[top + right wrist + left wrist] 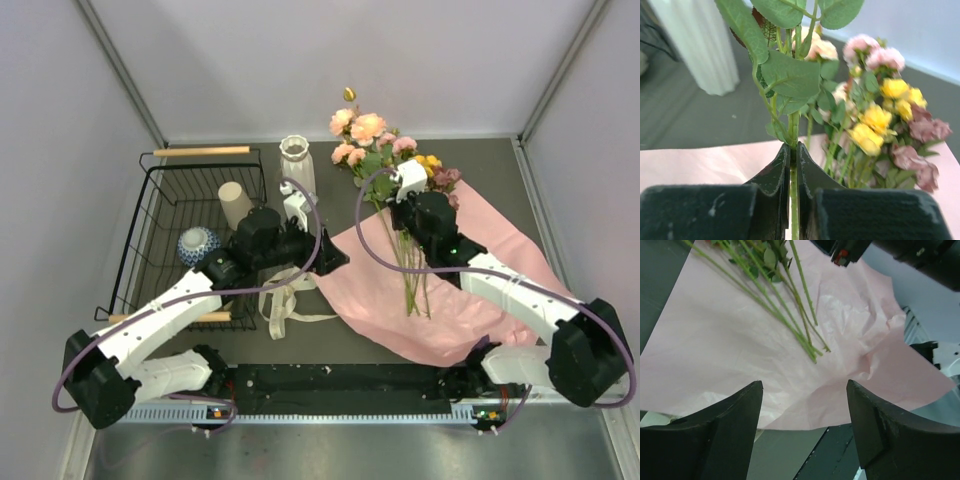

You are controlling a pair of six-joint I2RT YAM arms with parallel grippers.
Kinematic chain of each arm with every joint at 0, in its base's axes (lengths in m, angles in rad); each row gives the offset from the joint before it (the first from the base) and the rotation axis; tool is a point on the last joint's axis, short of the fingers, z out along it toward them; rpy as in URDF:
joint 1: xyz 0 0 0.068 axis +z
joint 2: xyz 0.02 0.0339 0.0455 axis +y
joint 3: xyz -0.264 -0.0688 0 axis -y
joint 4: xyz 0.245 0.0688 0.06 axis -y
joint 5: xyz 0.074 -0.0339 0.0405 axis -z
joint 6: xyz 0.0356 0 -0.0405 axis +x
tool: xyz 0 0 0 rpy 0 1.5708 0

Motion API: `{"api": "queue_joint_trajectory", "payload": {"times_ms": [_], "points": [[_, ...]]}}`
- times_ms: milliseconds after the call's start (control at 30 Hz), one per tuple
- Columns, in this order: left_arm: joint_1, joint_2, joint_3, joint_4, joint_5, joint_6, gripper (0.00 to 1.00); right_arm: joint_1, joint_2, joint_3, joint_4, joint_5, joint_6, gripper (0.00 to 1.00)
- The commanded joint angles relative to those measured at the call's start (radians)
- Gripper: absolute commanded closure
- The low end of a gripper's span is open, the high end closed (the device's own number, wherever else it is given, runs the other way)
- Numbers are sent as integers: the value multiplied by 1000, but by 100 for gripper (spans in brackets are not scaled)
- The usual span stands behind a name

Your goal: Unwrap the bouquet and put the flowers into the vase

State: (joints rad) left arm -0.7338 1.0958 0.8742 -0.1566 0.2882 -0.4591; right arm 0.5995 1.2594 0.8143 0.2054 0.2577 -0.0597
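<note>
The vase is closer to my left gripper, but the leafy stem (793, 128) is in my right gripper, so next my left gripper takes that stem under its peach blooms (375, 158).
The bouquet lies unwrapped: its pink paper (450, 300) is spread flat on the table and the flowers (375, 140) lie across it, heads toward the back wall. Pink, yellow and mauve blooms (875, 120) fill the right wrist view. My right gripper (794, 150) is shut on one green leafy stem (794, 125) just below its leaves. The white ribbed vase (297, 160) stands upright left of the flower heads, also showing in the right wrist view as the vase (700, 45). My left gripper (805, 385) hangs open over the paper's (715, 350) left edge, the stem ends (805, 335) beyond it.
A cream ribbon (285, 300) lies loose on the table left of the paper. A black wire basket (160, 240) at the left holds a beige cup (236, 203) and a blue-patterned bowl (197, 243). Grey walls close in the back and sides.
</note>
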Motion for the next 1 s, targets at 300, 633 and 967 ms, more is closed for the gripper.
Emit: {"api": "queue_joint_trajectory", "payload": {"times_ms": [300,633,967], "points": [[174,-34,58,451,302,-291,25,11,-253,-23,68,-647,195,100],[197,-7,85,669,302,-398,37,10,-291,-61,153,-822,353,100],[197,-26,43,692,275,-434,57,11,-316,-78,200,-830,402,100]]}}
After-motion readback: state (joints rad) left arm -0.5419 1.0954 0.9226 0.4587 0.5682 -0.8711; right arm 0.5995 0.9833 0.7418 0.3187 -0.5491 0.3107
